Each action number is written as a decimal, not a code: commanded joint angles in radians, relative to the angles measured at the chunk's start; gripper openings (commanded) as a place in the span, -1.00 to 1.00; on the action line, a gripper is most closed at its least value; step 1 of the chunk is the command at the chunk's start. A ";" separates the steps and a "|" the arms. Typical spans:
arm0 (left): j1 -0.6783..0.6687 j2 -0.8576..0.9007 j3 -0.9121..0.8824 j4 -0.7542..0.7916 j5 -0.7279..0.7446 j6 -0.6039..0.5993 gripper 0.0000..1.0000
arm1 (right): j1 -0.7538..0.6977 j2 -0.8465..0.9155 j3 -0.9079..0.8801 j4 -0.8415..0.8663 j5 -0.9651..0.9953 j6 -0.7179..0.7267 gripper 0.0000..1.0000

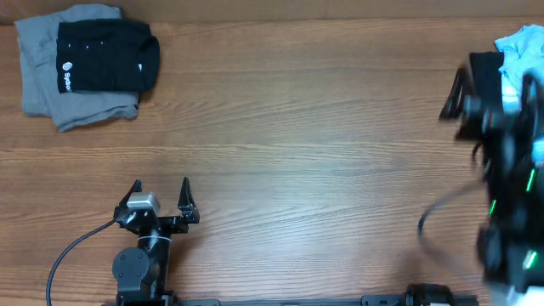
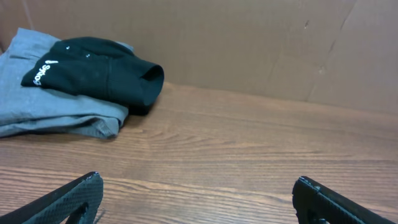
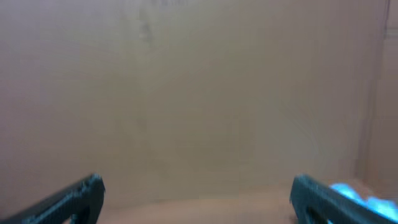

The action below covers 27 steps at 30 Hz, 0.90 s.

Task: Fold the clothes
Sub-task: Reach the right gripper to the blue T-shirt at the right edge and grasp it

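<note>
The light blue shirt lies on top of the dark cloth (image 1: 486, 75) beside my open right gripper, so I keep moving toward the shirt (image 1: 522, 63) until my fingers close there.
Two folded clothes lie stacked at the table's far left: a black garment (image 1: 106, 55) (image 2: 99, 74) with small white print rests on a grey one (image 1: 64, 98) (image 2: 43, 109). A light blue shirt (image 1: 520, 44) shows bunched at the far right edge, mostly hidden behind my right arm; a blurred patch of the blue shirt (image 3: 364, 198) shows beside the right finger. My left gripper (image 1: 161, 189) (image 2: 198, 183) stands open near the front left, nothing between its fingers. My right gripper (image 1: 466, 85) (image 3: 198, 183) is blurred, open and empty, just left of the blue shirt.
The wooden table (image 1: 297, 127) stretches between the two piles. A brown cardboard wall (image 2: 249, 43) (image 3: 186, 81) stands along the back. A black cable (image 1: 72, 251) trails from the left gripper at the front left.
</note>
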 commanded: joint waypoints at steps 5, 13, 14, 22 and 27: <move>-0.008 -0.010 -0.004 0.000 -0.010 0.008 1.00 | -0.173 0.634 0.680 -0.447 0.065 -0.142 1.00; -0.008 -0.010 -0.004 0.000 -0.010 0.008 1.00 | -0.285 1.019 0.957 -0.629 0.136 -0.155 1.00; -0.008 -0.010 -0.004 0.000 -0.010 0.008 0.99 | -0.294 1.046 0.957 -0.619 0.164 -0.171 1.00; -0.008 -0.010 -0.004 0.000 -0.010 0.008 1.00 | -0.427 1.317 0.957 -0.586 0.366 -0.227 1.00; -0.008 -0.010 -0.004 0.000 -0.010 0.008 1.00 | -0.514 1.438 0.957 -0.569 0.348 -0.227 1.00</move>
